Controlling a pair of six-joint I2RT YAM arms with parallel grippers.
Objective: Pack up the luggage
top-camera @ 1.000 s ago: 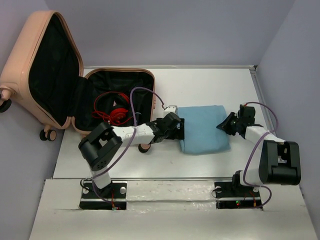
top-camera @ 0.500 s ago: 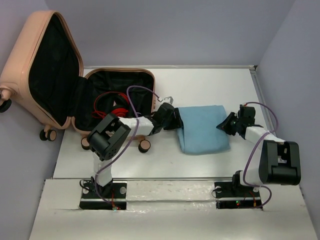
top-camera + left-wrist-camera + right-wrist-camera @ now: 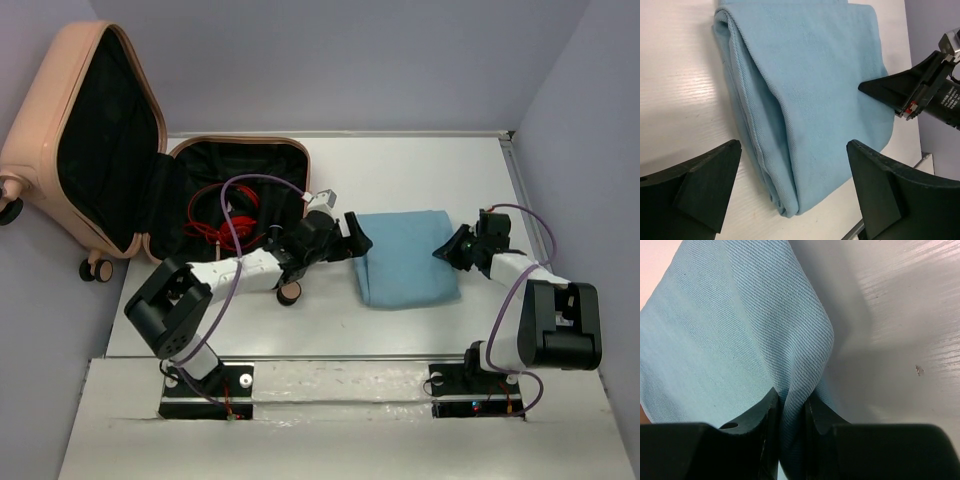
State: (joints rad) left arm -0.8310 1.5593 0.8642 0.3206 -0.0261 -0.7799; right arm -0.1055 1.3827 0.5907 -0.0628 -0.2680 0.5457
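Note:
The cloth's far edge (image 3: pixel 441 238) is pinched by my right gripper alone, and the folded edge (image 3: pixel 363 276) facing the luggage is loose. Next, my left gripper pinches that folded edge before both grippers lift.
The luggage (image 3: pixel 60 130) is a large peach-pink suitcase lying open at the left, its lid raised and its black-lined base (image 3: pixel 285 165) on the table. A folded light-blue cloth (image 3: pixel 405 258) lies on the table to the right of it. My left gripper (image 3: pixel 355 240) is open above the cloth's left edge; in the left wrist view the jaws (image 3: pixel 794 150) stand wide apart over the cloth's (image 3: pixel 810 90) folded corner. My right gripper (image 3: pixel 450 248) is shut on the cloth's right edge; its wrist view shows the fabric (image 3: pixel 730 330) pinched between the fingers (image 3: pixel 791 400).
Red headphones (image 3: pixel 225 225) with a red cable lie inside the suitcase base. A suitcase wheel (image 3: pixel 289 293) sits just below my left forearm. A raised table rim (image 3: pixel 515 180) runs along the right side, close behind the right gripper.
My left arm's elbow has swung left and to the front, and the wrist has turned, with the gripper rising above the cloth's left edge. The right arm and the cloth have not moved.

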